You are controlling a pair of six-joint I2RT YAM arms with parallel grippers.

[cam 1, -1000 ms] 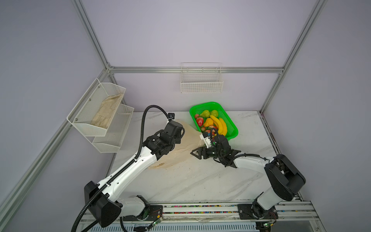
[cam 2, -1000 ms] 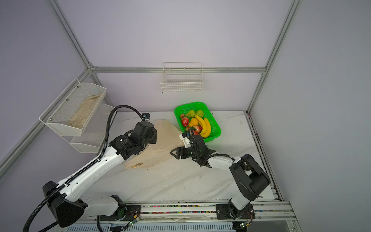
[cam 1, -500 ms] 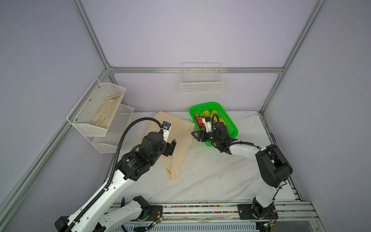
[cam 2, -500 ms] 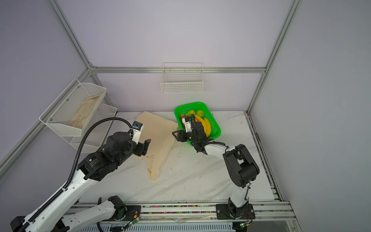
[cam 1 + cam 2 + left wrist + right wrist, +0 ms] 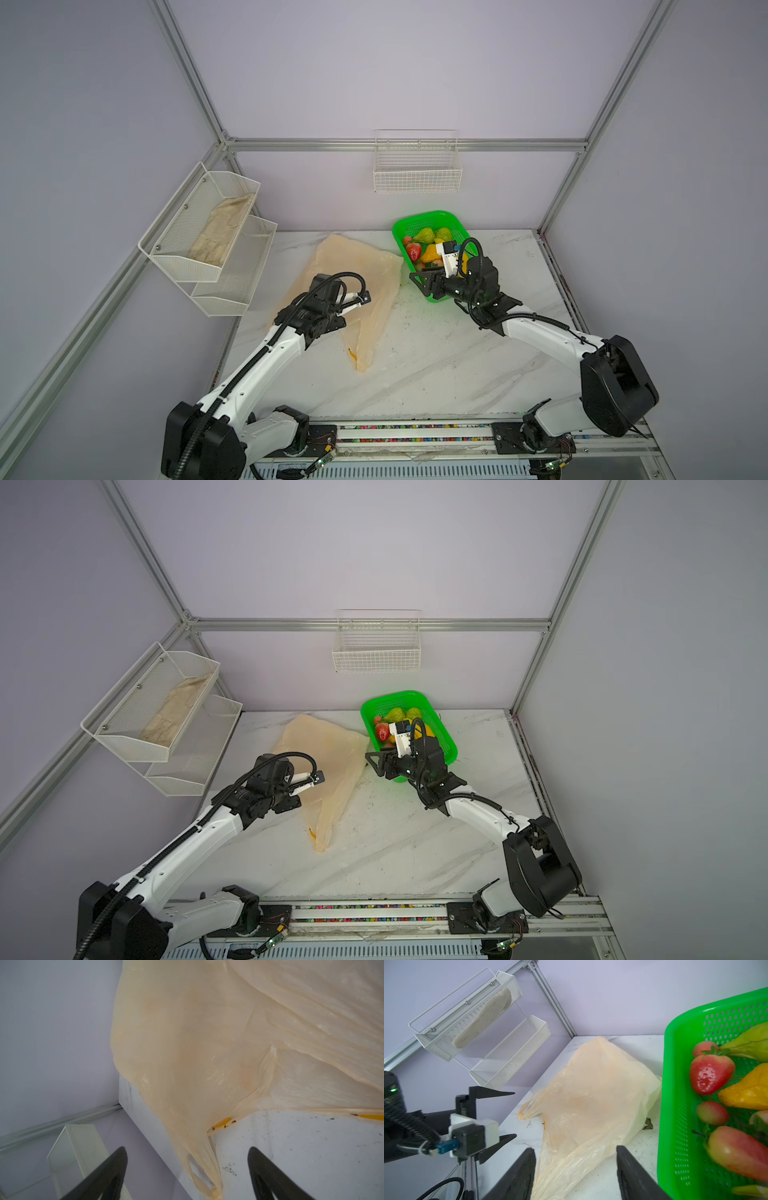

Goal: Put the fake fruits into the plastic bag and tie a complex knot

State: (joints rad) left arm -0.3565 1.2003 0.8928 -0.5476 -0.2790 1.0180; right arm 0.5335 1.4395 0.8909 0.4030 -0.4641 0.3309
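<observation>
I can see a paler layer (image 5: pixel 320 1082) under the plastic bag's upper edge, so I expect the plastic bag's opening (image 5: pixel 276 1052) to spread open when I raise that edge.
The plastic bag (image 5: pixel 365 286) (image 5: pixel 332 762) lies flat and empty on the marble table, and one handle loop (image 5: pixel 527 1110) (image 5: pixel 199 1169) lies loose near the table's left edge. No knot is in view. My left gripper (image 5: pixel 515 1114) (image 5: pixel 187 1148) is open, just short of that loop and touching nothing. The fake fruits lie in the green basket (image 5: pixel 419 219) (image 5: pixel 668 1105): a strawberry (image 5: pixel 710 1076), an orange-yellow pear (image 5: pixel 745 1093), a green pear (image 5: pixel 749 1043). My right gripper (image 5: pixel 422 286) (image 5: pixel 376 764) (image 5: pixel 575 1148) is open and empty, well above the table at the green basket's near corner.
Two white mesh shelves (image 5: pixel 208 237) hang on the left wall, the upper one holding folded cream bags. A white wire basket (image 5: pixel 417 170) hangs on the back wall. The right wrist covers part of the green basket in both top views.
The left gripper opened and let the bag go, then drew back toward the front. The bag now reaches a little farther front on the table. The right gripper moved back to the basket's near corner.
</observation>
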